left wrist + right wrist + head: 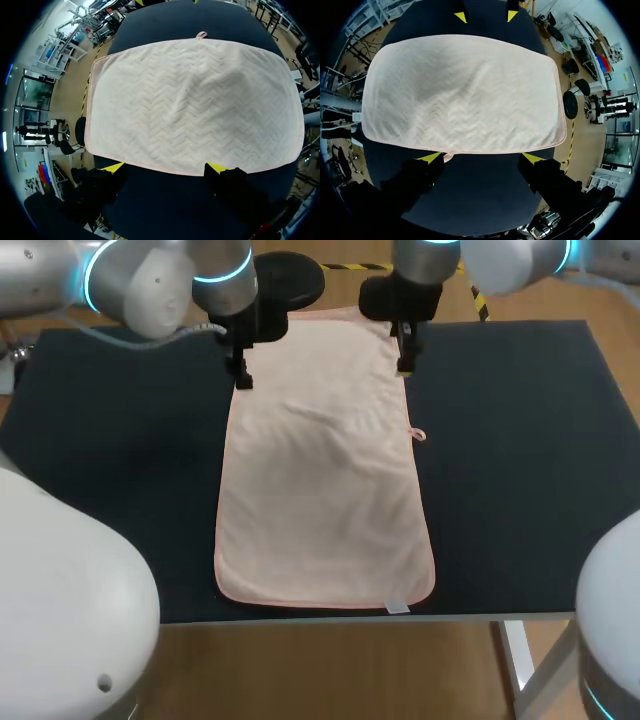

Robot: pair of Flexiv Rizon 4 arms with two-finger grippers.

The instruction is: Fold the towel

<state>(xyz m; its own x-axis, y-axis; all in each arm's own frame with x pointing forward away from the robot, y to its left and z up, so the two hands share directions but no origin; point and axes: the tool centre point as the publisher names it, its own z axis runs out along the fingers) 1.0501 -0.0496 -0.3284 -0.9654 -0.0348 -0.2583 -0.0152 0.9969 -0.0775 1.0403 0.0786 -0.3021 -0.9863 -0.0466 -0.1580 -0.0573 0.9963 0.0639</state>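
Observation:
The towel's far hem (pixel 343 314) is past both grippers at the towel's side edges, so the towel will bend between the grippers and hang doubled when I lift it.
A pale pink towel (pixel 325 470) lies flat and unfolded on the dark table (pixel 520 460), its long side running from far to near. A small loop (pixel 417 435) sticks out of its right edge, and a white label (pixel 397 607) sits on the near hem. My left gripper (pixel 242 375) hangs open over the far part of the left edge. In the left wrist view the towel (pixel 195 105) spreads ahead of the gripper (pixel 165 169), whose yellow tips straddle the hem. My right gripper (pixel 404 365) is open at the far right edge. Its tips (pixel 481 158) straddle the hem of the towel (pixel 465 95) near the loop (pixel 447 157).
Bare dark tabletop stretches left (pixel 110 440) and right of the towel. The towel's near hem lies close to the table's front edge (pixel 470 617). The white bodies of my arms fill the near corners (pixel 60 610) (pixel 610 620).

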